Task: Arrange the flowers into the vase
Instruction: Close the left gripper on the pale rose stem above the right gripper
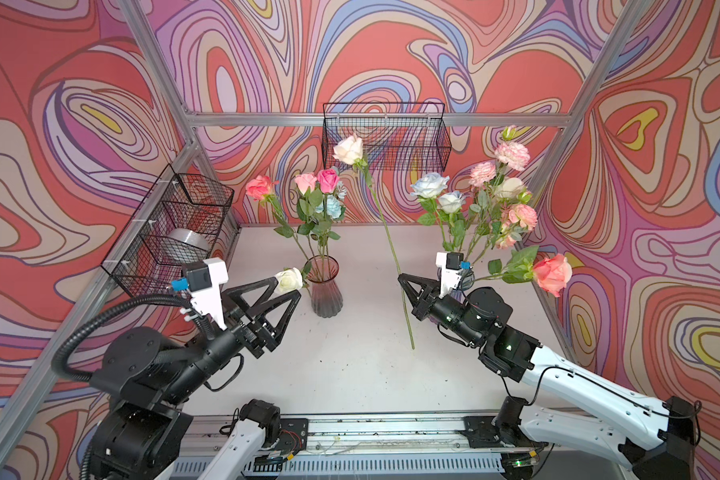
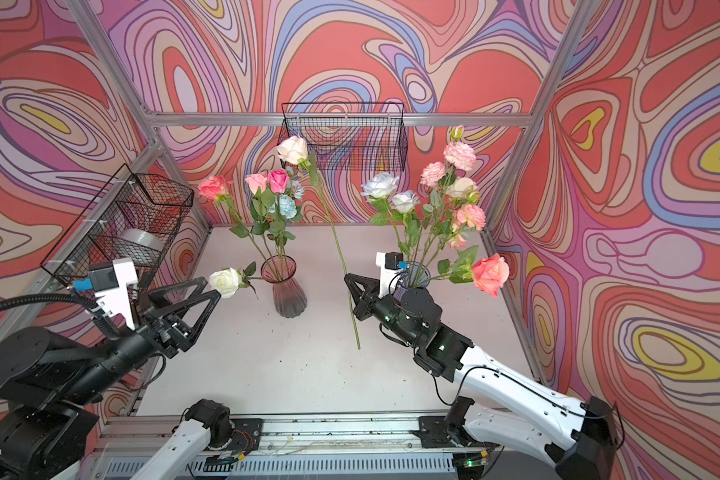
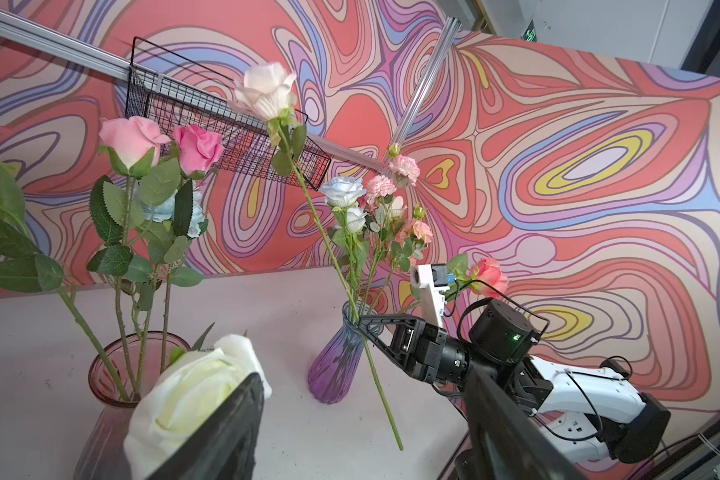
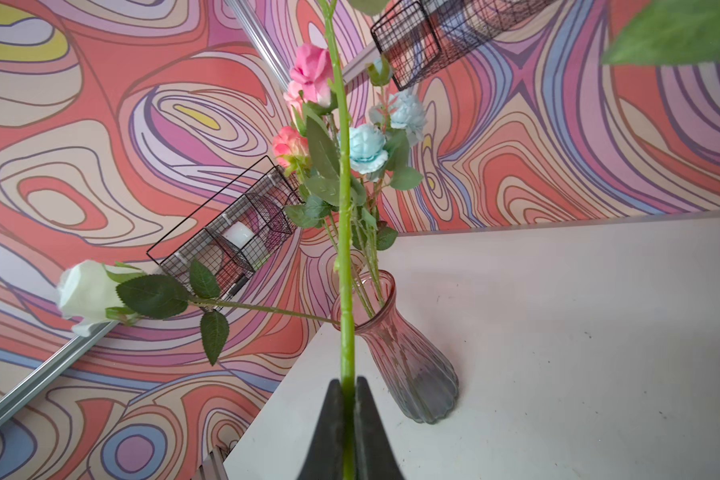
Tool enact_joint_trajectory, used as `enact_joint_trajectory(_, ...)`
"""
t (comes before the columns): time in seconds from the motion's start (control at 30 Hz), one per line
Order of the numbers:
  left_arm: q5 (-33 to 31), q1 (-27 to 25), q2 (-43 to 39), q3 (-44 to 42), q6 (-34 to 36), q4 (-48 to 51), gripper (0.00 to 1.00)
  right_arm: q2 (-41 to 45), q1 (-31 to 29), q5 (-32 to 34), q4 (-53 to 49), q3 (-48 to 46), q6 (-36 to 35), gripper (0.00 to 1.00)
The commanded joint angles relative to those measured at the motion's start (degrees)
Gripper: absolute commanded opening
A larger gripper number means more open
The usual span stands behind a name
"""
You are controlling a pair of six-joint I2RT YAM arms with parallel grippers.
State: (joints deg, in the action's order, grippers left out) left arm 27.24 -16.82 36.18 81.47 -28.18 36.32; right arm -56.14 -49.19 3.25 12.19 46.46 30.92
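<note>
My right gripper should keep moving the stem toward my open left gripper (image 1: pixel 277 290) until that gripper holds it, as the cream rose's upper stem (image 1: pixel 383 220) stands free above my right gripper.
A dusky pink glass vase (image 1: pixel 326 291) (image 4: pixel 395 345) stands mid-table with several flowers in it: coral, pink and pale blue blooms (image 1: pixel 323 187). A white rose (image 1: pixel 288 280) (image 3: pixel 184 399) leans sideways out of this vase. Its bloom is near my left gripper (image 1: pixel 287 286), which is open with nothing in the gap. My right gripper (image 1: pixel 402 277) (image 4: pixel 348 382) is shut on the green stem of a cream rose (image 1: pixel 348 148), held nearly upright above the table. A purple vase (image 3: pixel 341 361) holding several more flowers (image 1: pixel 487 195) stands behind my right arm.
A black wire basket (image 1: pixel 385 137) hangs on the back wall. Another wire basket (image 1: pixel 171 224) on the left wall holds a silver roll (image 1: pixel 186 245). Aluminium frame posts edge the white table (image 1: pixel 350 365), and a metal rail (image 1: pixel 391 428) runs along the front.
</note>
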Motion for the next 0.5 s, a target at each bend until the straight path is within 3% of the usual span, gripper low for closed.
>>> enact_joint_trajectory(0.0, 0.8, 0.3, 4.7, 6.5, 3.0, 0.7, 0.75, -1.6, 0.2, -3.3, 3.1, 2.6, -1.8, 0.0)
enact_joint_trajectory(0.27, 3.6, 0.3, 19.0, 18.4, 6.3, 2.5, 0.75, -7.1, 0.2, -6.4, 8.4, 6.3, -1.2, 0.0)
enact_joint_trajectory(0.47, 5.7, 0.1, 25.8, 18.8, 6.7, 0.1, 0.71, -9.0, 0.1, -9.0, 10.7, 8.5, -1.0, 0.0)
